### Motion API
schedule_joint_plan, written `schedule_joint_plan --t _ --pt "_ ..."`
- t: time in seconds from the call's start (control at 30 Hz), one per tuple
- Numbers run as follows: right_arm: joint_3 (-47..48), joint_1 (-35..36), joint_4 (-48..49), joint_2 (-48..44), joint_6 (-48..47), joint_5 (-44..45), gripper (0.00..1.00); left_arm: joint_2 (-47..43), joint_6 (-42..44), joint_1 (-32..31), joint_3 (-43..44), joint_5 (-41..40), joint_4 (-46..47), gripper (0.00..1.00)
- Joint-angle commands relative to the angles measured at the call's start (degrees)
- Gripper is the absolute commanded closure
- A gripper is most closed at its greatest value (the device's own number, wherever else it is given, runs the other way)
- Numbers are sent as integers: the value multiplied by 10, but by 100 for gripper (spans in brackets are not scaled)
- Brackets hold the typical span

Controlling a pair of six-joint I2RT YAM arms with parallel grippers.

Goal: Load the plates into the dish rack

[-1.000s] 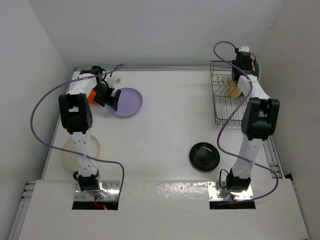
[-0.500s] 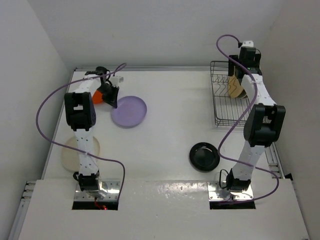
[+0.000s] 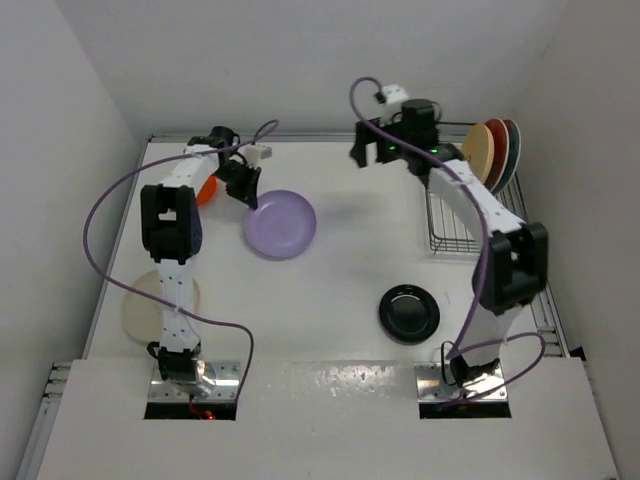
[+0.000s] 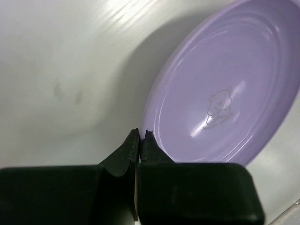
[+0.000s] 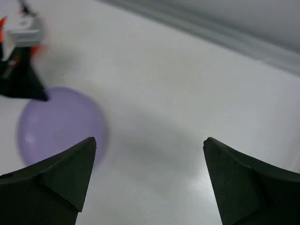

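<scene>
Next, my left gripper passes the lavender plate (image 3: 281, 225) it is holding to my open right gripper (image 3: 371, 153) for loading, because the plate is far from the dish rack.
The lavender plate (image 3: 282, 224) (image 4: 225, 93) lies at the table's back left. My left gripper (image 3: 246, 188) (image 4: 141, 133) is shut on its back-left rim, one finger inside the rim and one outside. My right gripper (image 3: 362, 155) (image 5: 150, 140) hangs open over bare table left of the dish rack (image 3: 450, 225), nothing between its fingers; the lavender plate (image 5: 56, 124) shows blurred in its view. A pale yellow plate (image 3: 482, 152), a red plate and a dark green plate (image 3: 503, 150) stand upright in the rack. The small black plate (image 3: 408, 312) lies in front of the rack. A small orange plate (image 3: 207, 190) sits behind the left arm.
A cream-white plate (image 3: 138, 305) lies at the near left, partly hidden by the left arm. Purple cables loop above both arms. White walls close the table at the back and both sides.
My left gripper shut on the lavender plate's rim and moved it to the right. My right gripper opened, left the rack and swung left over the table.
</scene>
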Motion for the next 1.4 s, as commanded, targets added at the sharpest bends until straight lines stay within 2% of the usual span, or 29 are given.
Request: schedule_joint_plan --t 0.0,0.03,0.17,0.27,0.33,0.37,0.4,0.43,0.47,0.5,0.53,0.6,0.63,0.67,0.7,0.77,0.8,0.87,0.9,1.03,1.07,1.23,1.37 --pt "34 54 -1 100 95 -173 5 -86 63 -59 32 84 10 100" --pt "39 68 21 111 108 -199 4 -86 77 -65 45 116 -12 100" --pt "52 73 59 178 183 -214 5 -91 94 -71 75 192 -39 100" --pt "48 72 47 200 186 -235 15 -91 100 -71 80 228 -50 100" --pt "31 72 50 197 184 -253 31 -96 100 -71 80 229 -50 100" --pt "25 72 53 196 184 -279 54 -96 100 -71 86 229 -50 100" --pt "12 74 55 186 177 -285 67 -96 93 -71 87 222 -50 100" --pt "0 69 58 173 171 -285 92 -96 87 -71 87 196 -43 96" --pt "-12 66 59 169 168 -285 100 -96 82 -71 87 178 -43 87" --pt "-18 63 60 152 166 -275 100 -96 77 -66 93 156 -43 74" --pt "-33 60 71 143 162 -264 100 -96 71 -66 98 131 -43 49" --pt "-51 35 91 103 156 -237 100 -96 64 -57 104 58 -43 30" --pt "-59 26 92 92 155 -228 100 -102 57 -45 104 30 -43 15" --pt "-60 -3 85 64 140 -217 100 -103 56 -37 109 -34 -52 8" --pt "-57 -12 80 53 134 -163 100 -103 56 -28 109 -72 -63 4" --pt "-39 -46 57 15 95 -123 100 -108 89 4 116 -156 -93 0" --pt "-32 -67 54 7 82 -60 100 -108 107 17 116 -173 -135 0" --pt "-9 -99 46 -13 23 10 100 -108 158 61 96 -205 -176 0" --pt "9 -123 44 -14 -9 66 100 -108 171 76 61 -215 -202 0" --pt "64 -148 67 7 -104 211 100 -150 208 150 -81 -242 -203 0" --pt "85 -169 73 13 -145 225 100 -158 222 177 -107 -242 -203 0" --pt "140 -191 92 89 -197 272 100 -193 235 255 -261 -282 -138 0" --pt "159 -187 138 142 -234 309 100 -198 230 319 -306 -296 -109 0"
